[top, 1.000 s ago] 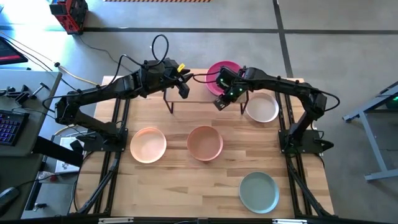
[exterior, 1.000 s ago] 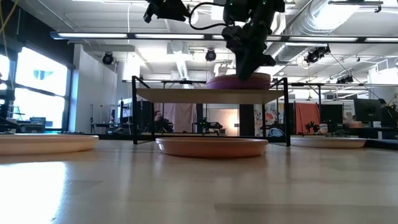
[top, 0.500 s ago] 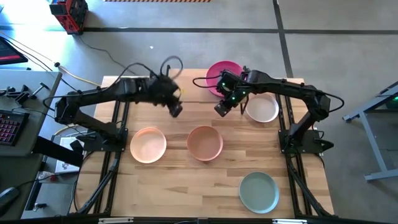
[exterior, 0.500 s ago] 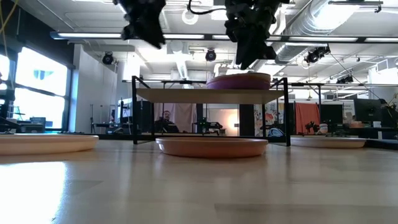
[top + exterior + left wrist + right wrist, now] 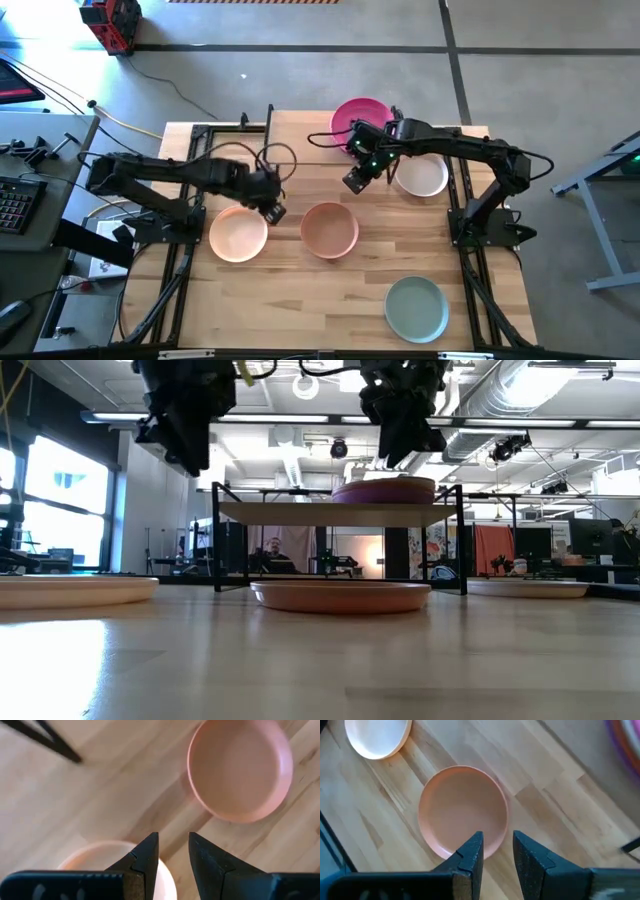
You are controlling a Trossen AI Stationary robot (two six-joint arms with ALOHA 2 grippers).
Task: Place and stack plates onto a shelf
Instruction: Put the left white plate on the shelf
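Open wood [image 5: 284, 242] lies between the cream plate and the tan-pink plate. My left gripper should go on moving its open fingers down until they are on both sides of the cream plate's rim [image 5: 264, 246].
The shelf [image 5: 320, 513] stands at the far middle of the table and bears a stack of plates topped by a magenta one [image 5: 350, 112] [image 5: 385, 490]. Flat on the tabletop lie a cream plate [image 5: 238, 233], a tan-pink plate [image 5: 330, 228], a white plate [image 5: 422, 172] and a pale teal plate [image 5: 416, 308]. My left gripper [image 5: 275, 212] [image 5: 172, 840] hovers high over the cream plate's right rim [image 5: 100, 860], open by a narrow gap. My right gripper [image 5: 352, 183] [image 5: 497, 837] hangs above the shelf's near edge, also narrowly open and empty.
The shelf's black legs [image 5: 50, 742] stand just beyond the left gripper. Bare wood lies in the near left part of the table [image 5: 300, 300]. Dark frame rails run down both sides. A desk with a keyboard [image 5: 15, 200] sits off the left edge.
My left gripper has swung from above the shelf's left end toward the near and left, coming over the cream plate's right rim. My right gripper has risen clear of the plate stack on the shelf and drawn slightly toward the near edge. The plates have stayed put.
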